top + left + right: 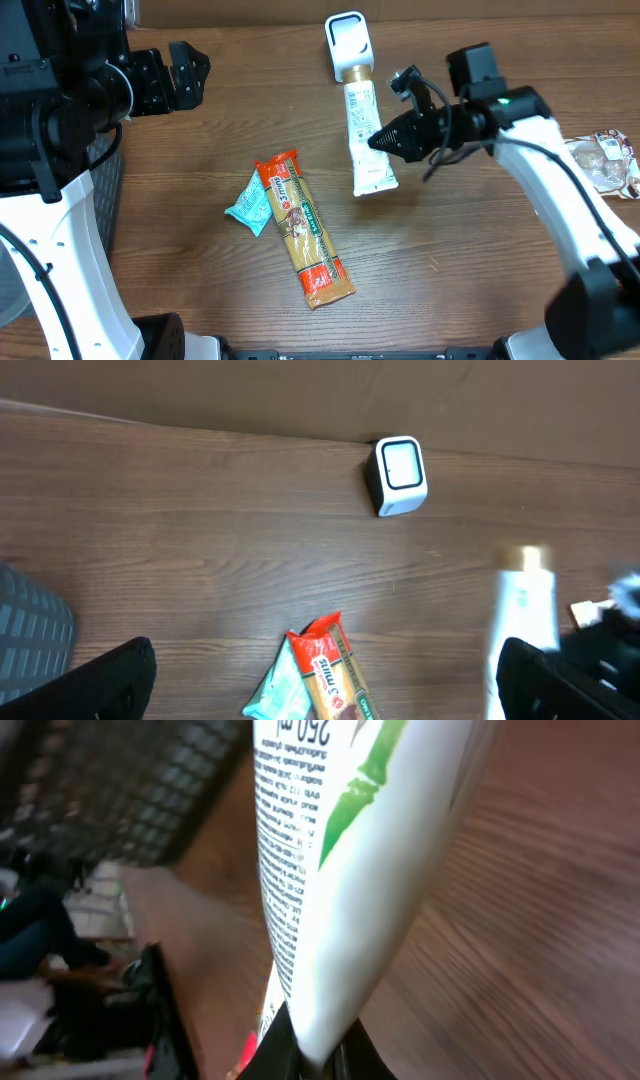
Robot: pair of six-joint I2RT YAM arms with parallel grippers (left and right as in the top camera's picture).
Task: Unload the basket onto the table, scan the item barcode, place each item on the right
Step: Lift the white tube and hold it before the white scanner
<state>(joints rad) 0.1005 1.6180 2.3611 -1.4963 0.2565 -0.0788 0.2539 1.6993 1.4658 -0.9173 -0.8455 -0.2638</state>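
Observation:
The tube's printed side [361,112] is facing up and its cap is pointing at the scanner. Next, my right gripper turns the printed side to face the scanner's window [348,37].
A white tube [362,125] with a gold cap and green print is held up in the air, its cap in the overhead view close to the white scanner [348,42] at the back of the table. My right gripper [377,141] comes in from the right and is shut on the tube's side. In the right wrist view the tube [340,850] narrows down into the pinched black fingers of that gripper [312,1055]. My left gripper [193,72] hangs open at the far left, away from the tube. Its wrist view shows the scanner [400,475], the tube [522,615] and its wide-apart gripper [325,685].
An orange pasta pack [303,228] and a teal packet [250,203] lie at the table's middle. A clear-wrapped item [608,160] sits at the right edge. A dark basket [100,165] stands at the left.

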